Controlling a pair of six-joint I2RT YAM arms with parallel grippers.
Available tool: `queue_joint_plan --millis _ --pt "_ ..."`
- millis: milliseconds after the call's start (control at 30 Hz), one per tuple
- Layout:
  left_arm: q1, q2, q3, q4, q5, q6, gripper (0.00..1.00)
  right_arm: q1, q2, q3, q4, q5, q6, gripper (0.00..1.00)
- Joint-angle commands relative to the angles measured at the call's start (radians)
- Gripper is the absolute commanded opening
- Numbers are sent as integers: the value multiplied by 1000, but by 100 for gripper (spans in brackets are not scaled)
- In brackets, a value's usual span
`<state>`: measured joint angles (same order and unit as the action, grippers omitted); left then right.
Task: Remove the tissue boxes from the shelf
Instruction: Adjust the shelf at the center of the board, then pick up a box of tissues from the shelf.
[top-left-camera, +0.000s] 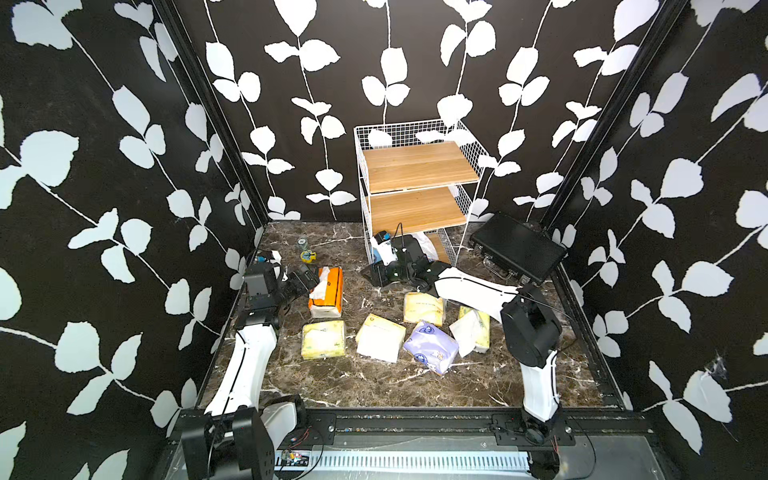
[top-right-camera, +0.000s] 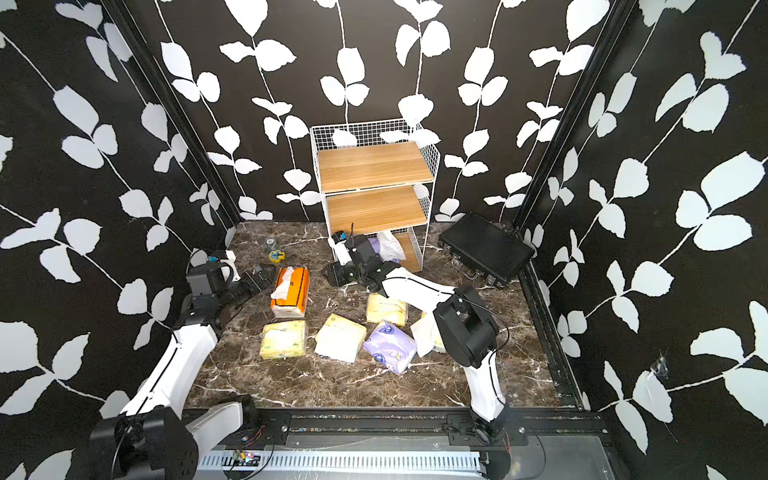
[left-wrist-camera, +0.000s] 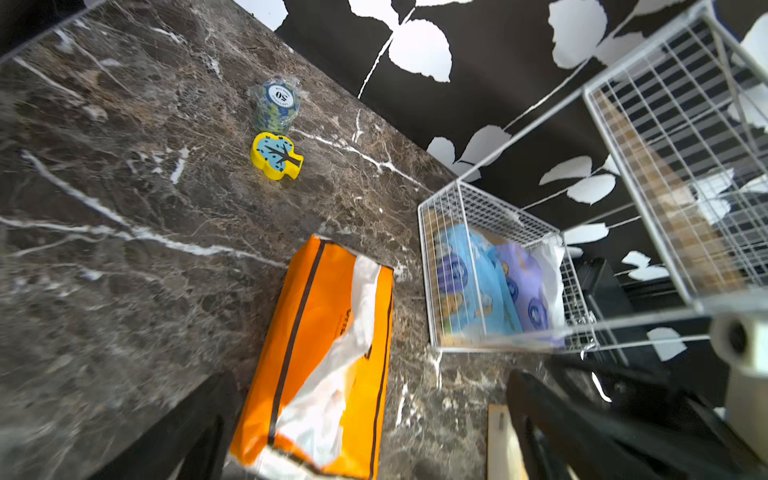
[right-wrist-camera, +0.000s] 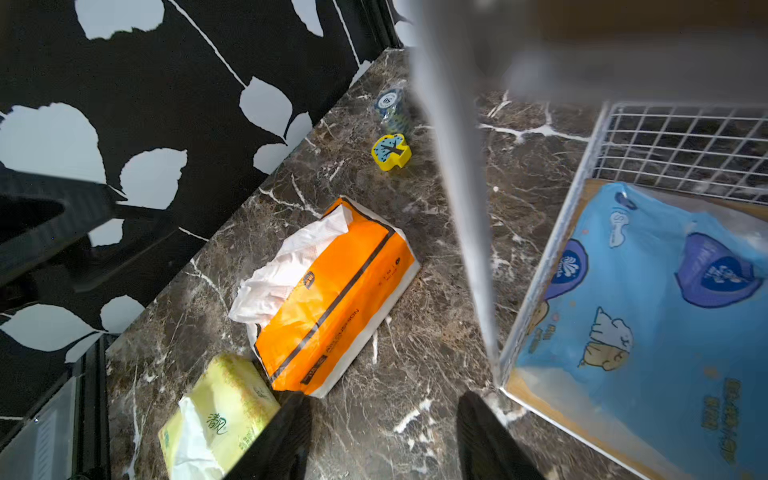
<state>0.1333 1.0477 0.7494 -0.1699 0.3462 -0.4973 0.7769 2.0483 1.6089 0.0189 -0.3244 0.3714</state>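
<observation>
I should first take the lavender pack (top-right-camera: 389, 248) beside the light blue pack, from its open side, because the shelf's front post (right-wrist-camera: 470, 256) stands between my right gripper and the light blue pack.
The shelf (top-left-camera: 417, 174) stands at the back; its top and middle boards are bare. On its bottom tier lie a light blue pack (right-wrist-camera: 648, 291) and a lavender pack (left-wrist-camera: 523, 286) with white tissue sticking out. Several tissue boxes lie on the table: the orange-and-white box (top-left-camera: 326, 291), pale yellow packs (top-left-camera: 324, 338) (top-left-camera: 424, 307) and a lavender pack (top-left-camera: 430, 347). My right gripper (right-wrist-camera: 384, 415) is open over bare marble, just outside the shelf's front left post (right-wrist-camera: 461, 208). My left gripper (left-wrist-camera: 370, 395) is open beside the near end of the orange box (left-wrist-camera: 328, 340).
A flat black case (top-left-camera: 519, 247) leans at the back right, beside the shelf. A wrapped stack of poker chips (top-left-camera: 302, 242) and a yellow tree-shaped toy (top-left-camera: 308, 257) sit at the back left. Patterned walls close in three sides.
</observation>
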Motion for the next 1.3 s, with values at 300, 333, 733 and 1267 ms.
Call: queue_joint_plan --millis 300,333,733,1267 --pt "1 -112 159 -310 -46 176 99 2 76 148 80 -52 49 59" --pt "1 -111 167 -313 -43 177 99 3 67 142 90 -52 49 60" --pt "1 -149 231 -292 -31 224 99 3 -206 -113 26 52 20 61" --pt "1 -120 206 -139 70 296 99 -262 -281 -512 210 78 341 58"
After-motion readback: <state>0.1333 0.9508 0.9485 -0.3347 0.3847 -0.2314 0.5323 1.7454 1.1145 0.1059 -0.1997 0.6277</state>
